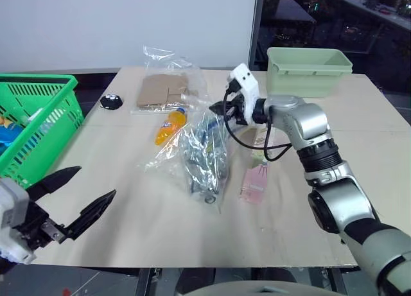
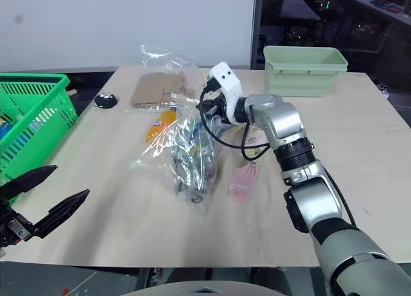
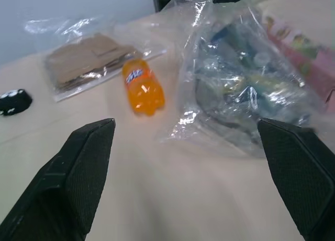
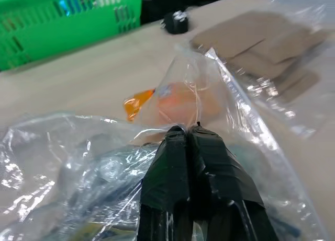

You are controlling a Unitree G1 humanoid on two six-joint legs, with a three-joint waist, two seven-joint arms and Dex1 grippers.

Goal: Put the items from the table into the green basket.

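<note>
The clear crinkly bag overlaps the pink carton (image 1: 255, 183), so the robot's right gripper keeps moving the bag toward the empty tabletop (image 1: 379, 142) past the carton and lets go of it there.
My right gripper (image 1: 218, 108) is shut on the top edge of the clear crinkly bag (image 1: 204, 158), pinching its plastic (image 4: 187, 130) above the middle of the table (image 1: 128, 225). The bag's lower part still touches the tabletop. Just left of the bag lies the small orange soda bottle (image 1: 170, 126). To the bag's right lies the long pink carton (image 1: 255, 180). The clear bag of brown cardboard pieces (image 1: 166, 89) rests farther back. The green basket (image 1: 35, 119) stands at the left edge. My left gripper (image 1: 96, 182) hangs open near the front left, empty.
A pale-green solid tub (image 1: 307, 71) stands at the back right. A small black object (image 1: 111, 102) lies between the basket and the cardboard bag. Blue goods show inside the basket. The right arm's black cable loops over the pink carton.
</note>
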